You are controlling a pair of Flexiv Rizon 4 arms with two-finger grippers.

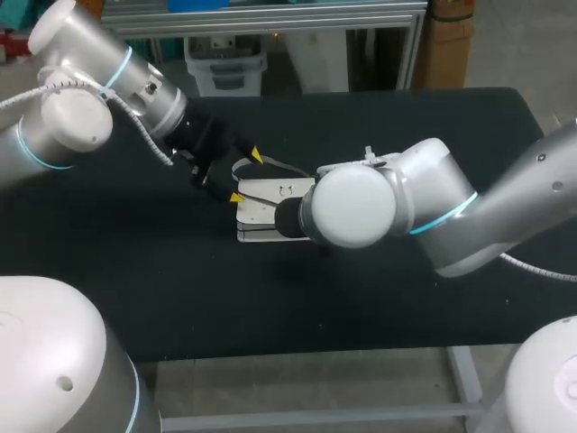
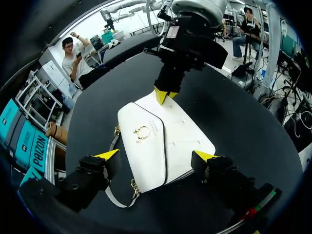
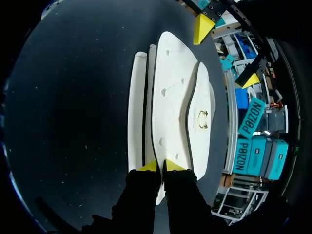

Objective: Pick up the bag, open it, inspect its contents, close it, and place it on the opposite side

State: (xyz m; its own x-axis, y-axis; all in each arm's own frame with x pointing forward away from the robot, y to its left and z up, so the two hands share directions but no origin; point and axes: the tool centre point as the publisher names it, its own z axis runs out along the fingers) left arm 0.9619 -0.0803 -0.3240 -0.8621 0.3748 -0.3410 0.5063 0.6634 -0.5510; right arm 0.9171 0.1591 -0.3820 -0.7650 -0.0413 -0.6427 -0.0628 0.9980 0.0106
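My gripper will make the bag's flap (image 1: 285, 189) swing up stiffly toward the bag's strap when it lifts the flap, because the flap's dark edge (image 2: 165, 141) is straight and flat.
A white bag (image 1: 261, 212) lies flat in the middle of the black table, flap up, with a gold clasp (image 2: 142, 131) on the flap. My left gripper (image 2: 157, 156) stands wide open over it, one yellow fingertip (image 2: 107, 155) on either side of the bag and neither touching it. In the head view the left gripper (image 1: 245, 176) sits at the bag's left end. My right gripper (image 3: 161, 166) is shut on the thin edge of the bag (image 3: 170, 97) at the opposite end. In the head view its fingers are hidden behind the right arm's wrist (image 1: 356, 206).
The bag's strap (image 2: 114, 200) loops out beside the left gripper's finger. Bare black table (image 1: 406, 307) surrounds the bag on all sides, with its front edge near the bottom of the head view.
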